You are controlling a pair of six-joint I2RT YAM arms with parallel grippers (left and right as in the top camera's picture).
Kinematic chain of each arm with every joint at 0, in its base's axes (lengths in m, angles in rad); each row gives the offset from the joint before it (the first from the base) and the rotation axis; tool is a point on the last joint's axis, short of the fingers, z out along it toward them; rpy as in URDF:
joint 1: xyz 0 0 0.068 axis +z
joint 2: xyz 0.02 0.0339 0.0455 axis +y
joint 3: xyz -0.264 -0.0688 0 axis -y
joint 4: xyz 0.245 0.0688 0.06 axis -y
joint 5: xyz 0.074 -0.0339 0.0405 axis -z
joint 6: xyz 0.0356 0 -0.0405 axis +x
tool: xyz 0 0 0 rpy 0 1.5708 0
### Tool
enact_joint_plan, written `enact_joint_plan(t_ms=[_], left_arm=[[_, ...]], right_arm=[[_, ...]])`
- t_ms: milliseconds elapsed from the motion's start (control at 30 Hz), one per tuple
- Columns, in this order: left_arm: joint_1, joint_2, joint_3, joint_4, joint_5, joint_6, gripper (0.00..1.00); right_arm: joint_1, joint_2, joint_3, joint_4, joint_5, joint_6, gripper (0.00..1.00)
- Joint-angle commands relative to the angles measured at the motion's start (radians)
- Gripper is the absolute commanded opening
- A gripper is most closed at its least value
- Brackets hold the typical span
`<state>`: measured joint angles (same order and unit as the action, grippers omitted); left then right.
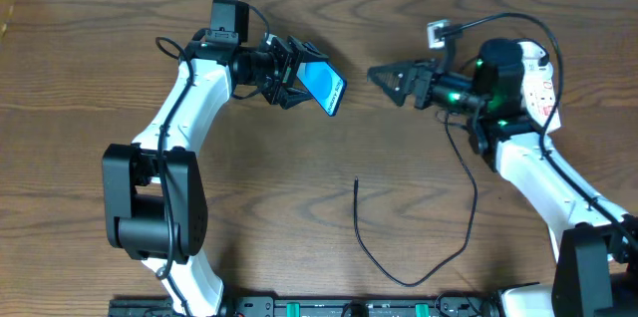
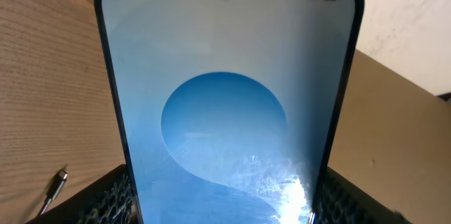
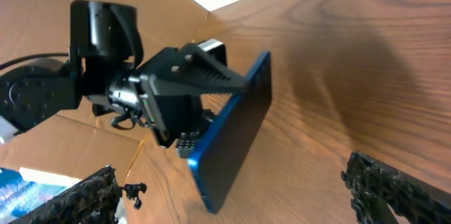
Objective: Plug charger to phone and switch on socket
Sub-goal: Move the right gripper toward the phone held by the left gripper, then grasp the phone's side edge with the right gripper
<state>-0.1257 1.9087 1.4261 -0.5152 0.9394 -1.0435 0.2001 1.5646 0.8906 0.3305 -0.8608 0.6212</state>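
Note:
The phone sticks out edge-on toward the open fingers of the robot's right gripper, so the robot should go on moving them in until they straddle that edge [image 1: 335, 97] before they close.
The phone [image 1: 326, 86], its blue screen lit, is held off the table, tilted, with my left gripper [image 1: 302, 78] shut on its lower part. In the left wrist view the phone [image 2: 225, 104] fills the frame between both fingers [image 2: 106, 199]. My right gripper [image 1: 384, 78] faces it from the right, open and empty, a short gap away. The right wrist view shows the phone [image 3: 236, 129] edge-on between my spread fingers [image 3: 391, 189]. The charger [image 1: 371, 252] lies loose on the table, its plug tip [image 1: 357, 183] pointing away from me. The socket [image 1: 544, 80] is partly hidden beside my right arm.
A small white block [image 1: 437, 32] sits on my right gripper's mount. The cable tip [image 2: 58, 185] shows on the wood at the lower left of the left wrist view. Both arm bases [image 1: 150, 207] stand along the table's front edge.

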Motion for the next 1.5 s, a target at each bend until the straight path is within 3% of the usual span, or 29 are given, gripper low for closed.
enact_joint_plan(t_ms=[0, 233, 1100, 1467], left_arm=[[-0.003, -0.037, 0.012, 0.004, -0.016, -0.023, 0.07], [-0.037, -0.037, 0.012, 0.006, -0.044, -0.148, 0.07], [-0.150, -0.037, 0.012, 0.005, -0.077, -0.291, 0.07], [-0.169, -0.037, 0.012, 0.005, -0.077, -0.306, 0.07]], right_arm=[[0.039, 0.005, 0.016, 0.001, 0.050, 0.008, 0.99], [0.106, 0.005, 0.016, -0.087, 0.169, -0.003, 0.99], [0.201, 0.007, 0.014, -0.219, 0.401, -0.052, 0.98], [0.202, 0.007, 0.014, -0.242, 0.438, -0.054, 0.78]])
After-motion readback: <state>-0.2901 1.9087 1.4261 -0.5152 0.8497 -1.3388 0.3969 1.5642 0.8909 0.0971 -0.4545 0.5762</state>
